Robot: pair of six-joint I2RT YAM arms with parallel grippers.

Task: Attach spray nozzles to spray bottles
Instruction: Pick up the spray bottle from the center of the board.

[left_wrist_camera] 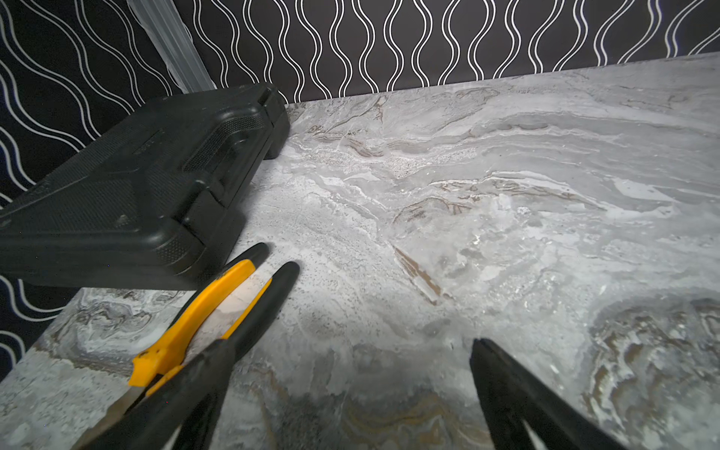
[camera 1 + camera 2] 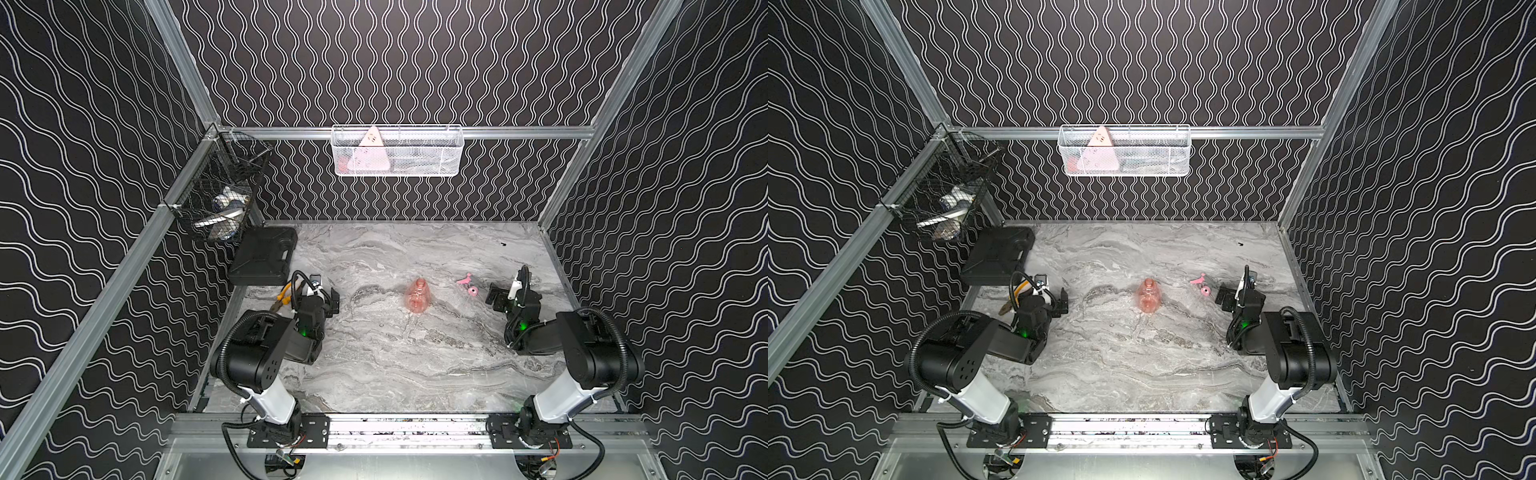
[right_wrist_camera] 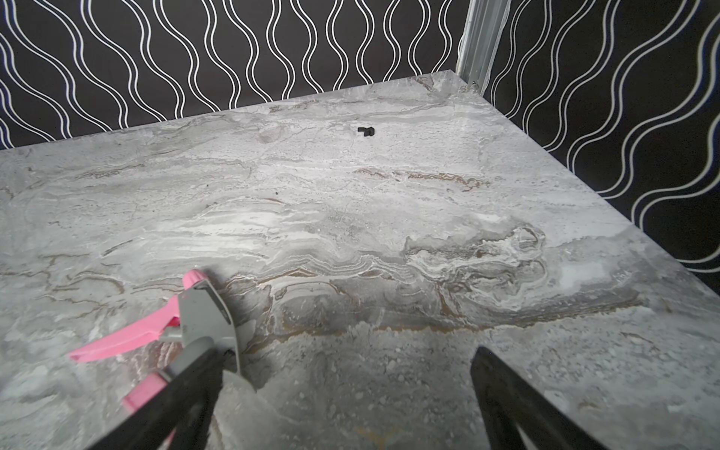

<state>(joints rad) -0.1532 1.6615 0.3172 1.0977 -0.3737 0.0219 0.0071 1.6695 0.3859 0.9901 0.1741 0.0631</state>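
Next, my right gripper grabs the spray bottle's neck [image 2: 421, 282] and turns its base toward my left gripper first, because the spray bottle [image 2: 417, 298] stands upright with its neck pointing up.
The translucent pink spray bottle [image 2: 419, 296] [image 2: 1148, 296] sits mid-table, its narrow neck pointing up, with nothing touching it. Right of it the spray nozzle [image 2: 467, 284] [image 2: 1201, 284] lies on the marble: pink trigger, grey body, pink collar. My right gripper [image 2: 494, 297] [image 3: 346, 350] is open just right of the nozzle. In the right wrist view the nozzle [image 3: 202, 311] lies beside one finger, outside the jaws, with bare table between them. My left gripper [image 2: 332, 301] [image 1: 350, 346] is open and empty, well left of the bottle.
A black plastic case [image 2: 264, 255] [image 1: 136, 183] sits at the back left, with yellow-handled pliers [image 2: 284, 299] [image 1: 202, 311] beside my left gripper. A white mesh basket [image 2: 424, 162] hangs on the back wall and a black wire basket [image 2: 245, 166] on the left. A small black piece [image 3: 365, 131] lies far right.
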